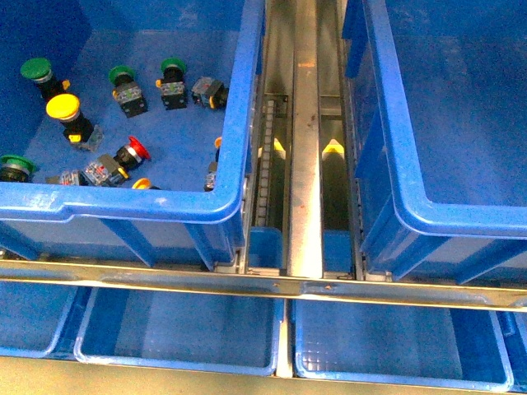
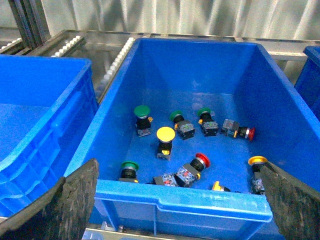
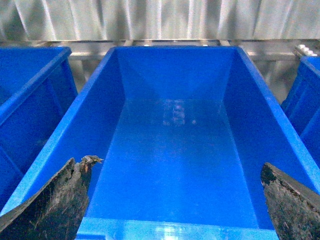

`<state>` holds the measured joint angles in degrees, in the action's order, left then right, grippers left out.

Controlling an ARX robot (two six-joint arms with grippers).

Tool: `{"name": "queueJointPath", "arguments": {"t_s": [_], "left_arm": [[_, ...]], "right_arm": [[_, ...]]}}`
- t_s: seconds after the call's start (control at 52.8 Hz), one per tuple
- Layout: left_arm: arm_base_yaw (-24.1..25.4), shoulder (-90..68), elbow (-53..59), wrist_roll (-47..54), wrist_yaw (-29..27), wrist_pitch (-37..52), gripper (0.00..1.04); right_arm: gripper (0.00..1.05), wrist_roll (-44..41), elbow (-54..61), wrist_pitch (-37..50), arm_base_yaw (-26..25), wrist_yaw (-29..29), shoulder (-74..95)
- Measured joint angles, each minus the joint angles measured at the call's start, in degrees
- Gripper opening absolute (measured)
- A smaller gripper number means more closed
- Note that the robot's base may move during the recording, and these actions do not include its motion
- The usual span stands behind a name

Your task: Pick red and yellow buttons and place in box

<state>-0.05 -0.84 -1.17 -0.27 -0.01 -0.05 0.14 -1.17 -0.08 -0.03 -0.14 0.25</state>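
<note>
The clear block is tight up against the yellow button's black body. The block will come up too when I lift the yellow button.
The left blue crate holds the buttons. A yellow button stands upright and a red button lies on its side mid-floor. The left wrist view shows them too: the yellow one, the red one, a second red one and a yellow-orange one by the wall. My left gripper is open above the crate's near rim. The box, doubled rim, is at the right and empty. My right gripper is open over its near end.
Several green buttons lie among the others. A metal conveyor rail runs between the two crates. Shallow blue trays sit below the front bar. Another blue crate stands beside the button crate.
</note>
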Motion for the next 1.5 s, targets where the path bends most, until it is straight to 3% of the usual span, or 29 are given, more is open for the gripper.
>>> {"name": "queueJointPath", "arguments": {"t_s": [0.284,0.303,0.36,0.435,0.492,0.587,0.681,0.814,1.06,1.495], "left_arm": [[0.0,0.0,0.0,0.0,0.0,0.0,0.97],[-0.8,-1.0,-0.3,-0.6,-2.7,-1.0,0.97],[-6.0,-9.8,-3.9,-6.1,-19.3,-4.0,0.97],[-8.2,-22.4,-9.0,-8.8,-29.9,1.7,0.97],[-9.1,-30.7,-13.4,-9.6,-34.2,6.3,0.97],[-10.9,-40.1,-18.4,-9.7,-36.3,12.0,0.97],[-11.8,-46.4,-21.8,-11.8,-35.8,11.7,0.97],[-12.3,-59.7,-25.9,-12.9,-36.4,19.5,0.97],[-10.5,-85.3,-39.5,-22.0,-29.0,16.9,0.97],[-7.1,-109.7,-57.7,-23.4,-22.3,15.2,0.97]], "right_arm": [[0.98,0.0,0.0,0.0,0.0,0.0,0.0],[0.98,0.0,0.0,0.0,0.0,0.0,0.0],[0.98,0.0,0.0,0.0,0.0,0.1,0.0],[0.98,0.0,0.0,0.0,0.0,0.1,-0.1],[0.98,0.0,0.0,0.0,0.0,0.2,0.0],[0.98,0.0,0.0,0.0,0.0,0.1,0.0],[0.98,0.0,0.0,0.0,0.0,0.2,0.0],[0.98,0.0,0.0,0.0,0.0,0.2,0.0],[0.98,0.0,0.0,0.0,0.0,0.2,0.0],[0.98,0.0,0.0,0.0,0.0,0.2,0.0]]}}
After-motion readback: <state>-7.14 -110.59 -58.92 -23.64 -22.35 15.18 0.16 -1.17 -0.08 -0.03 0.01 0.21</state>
